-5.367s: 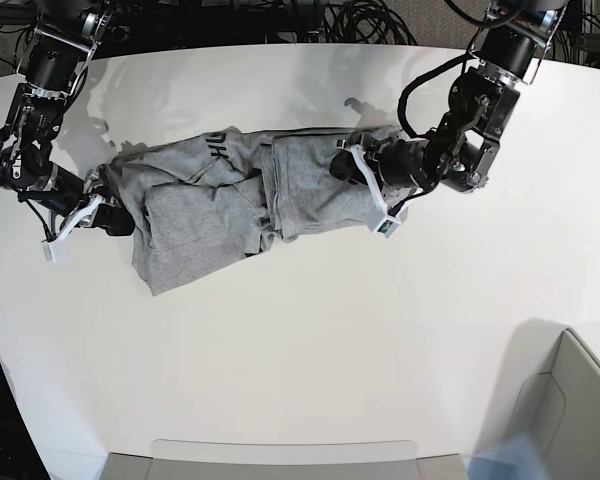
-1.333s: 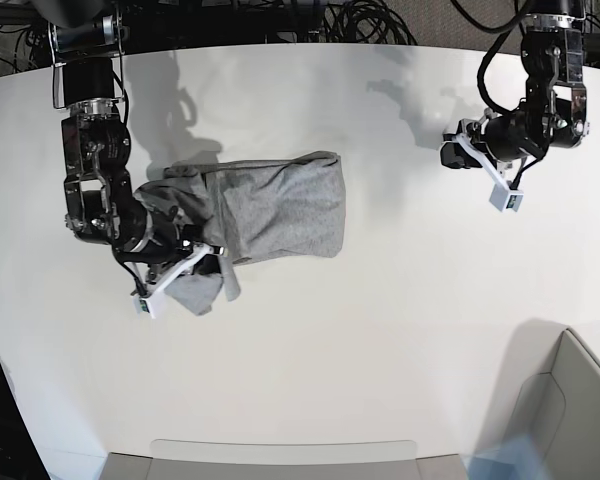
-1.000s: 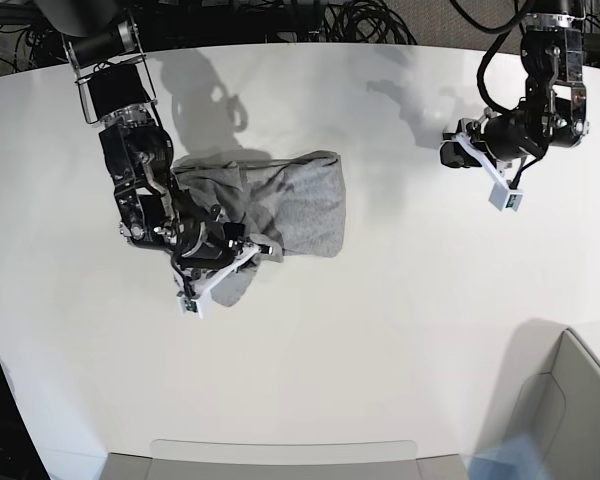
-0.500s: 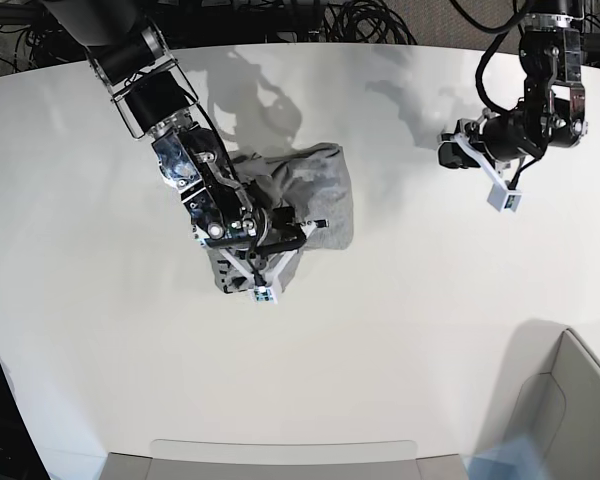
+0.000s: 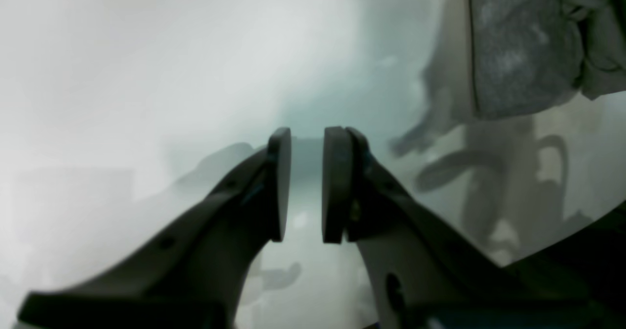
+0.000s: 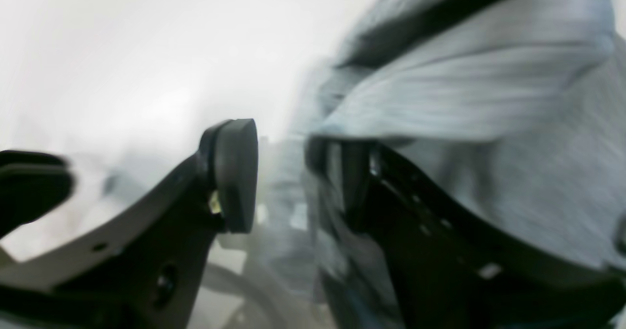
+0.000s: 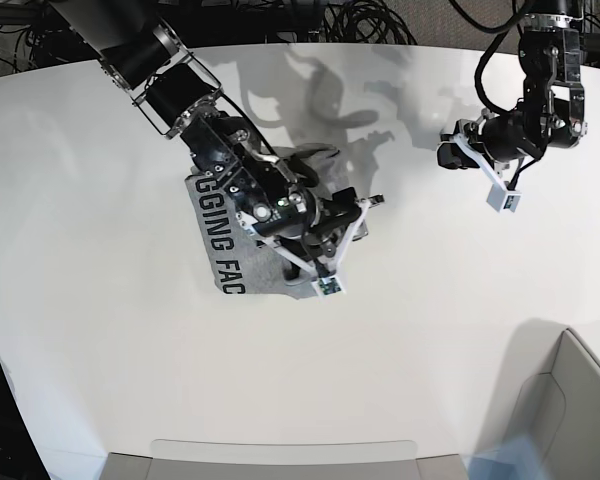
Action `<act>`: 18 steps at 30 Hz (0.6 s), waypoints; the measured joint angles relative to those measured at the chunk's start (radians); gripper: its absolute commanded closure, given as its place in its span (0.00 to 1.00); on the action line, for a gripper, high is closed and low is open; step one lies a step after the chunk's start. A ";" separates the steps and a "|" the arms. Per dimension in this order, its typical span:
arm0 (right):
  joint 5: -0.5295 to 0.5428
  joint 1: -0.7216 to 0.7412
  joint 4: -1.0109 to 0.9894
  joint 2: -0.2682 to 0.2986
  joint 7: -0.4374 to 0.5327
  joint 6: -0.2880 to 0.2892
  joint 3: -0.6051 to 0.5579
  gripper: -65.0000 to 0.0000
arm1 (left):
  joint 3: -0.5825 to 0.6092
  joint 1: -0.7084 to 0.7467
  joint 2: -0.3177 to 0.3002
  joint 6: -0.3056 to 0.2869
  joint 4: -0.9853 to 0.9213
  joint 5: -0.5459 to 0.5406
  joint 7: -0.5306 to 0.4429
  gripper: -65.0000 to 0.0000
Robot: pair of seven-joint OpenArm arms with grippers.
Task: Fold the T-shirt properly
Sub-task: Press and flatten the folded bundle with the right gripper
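The grey T-shirt (image 7: 248, 245) should stay folded and slide along when I pull it with my left gripper, because its layers lie stacked in a compact bundle (image 7: 265, 283).
The grey T-shirt (image 7: 230, 240) lies as a small folded bundle left of the white table's (image 7: 280, 380) middle, black lettering up along its left side. My right arm reaches across it from the upper left, and my right gripper (image 7: 345, 245) is over the bundle's right edge. In the right wrist view this gripper (image 6: 281, 163) is open, and blurred grey T-shirt (image 6: 489, 99) cloth lies over one finger. My left gripper (image 7: 475, 162) hovers far right, apart from the shirt. Its pads (image 5: 281, 182) stand a narrow gap apart around nothing, with the T-shirt (image 5: 518, 50) at the upper right.
A grey open box (image 7: 570, 400) stands at the front right corner. A flat grey tray edge (image 7: 280, 455) runs along the table's front. Black cables (image 7: 360, 20) lie beyond the far edge.
My right arm has swept right across the T-shirt, turning the cloth over so the lettering shows. Its jaws went from nearly shut to wide apart. The left arm has moved right, away from the shirt.
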 measured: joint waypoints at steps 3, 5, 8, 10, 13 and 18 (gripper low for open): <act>0.012 0.015 -0.005 -0.019 0.003 0.003 -0.051 0.58 | 0.000 0.000 0.000 0.000 0.000 0.000 0.000 0.80; 0.013 0.011 0.018 -0.016 0.002 0.002 -0.050 0.58 | 0.000 0.000 0.001 0.000 0.000 0.000 0.000 0.80; 0.005 -0.005 0.124 0.009 -0.005 0.001 -0.002 0.58 | 0.000 0.000 0.000 0.000 0.000 0.002 -0.001 0.80; 0.009 -0.021 0.213 0.042 0.002 0.001 0.055 0.58 | 0.000 0.000 0.000 0.000 0.000 0.000 -0.001 0.80; 0.011 -0.058 0.273 0.108 0.004 0.000 0.141 0.58 | 0.000 0.000 0.011 0.000 0.000 0.004 -0.004 0.80; 0.006 -0.137 0.268 0.220 -0.002 0.004 0.272 0.60 | 0.007 -0.021 0.034 0.000 0.000 0.003 0.000 0.81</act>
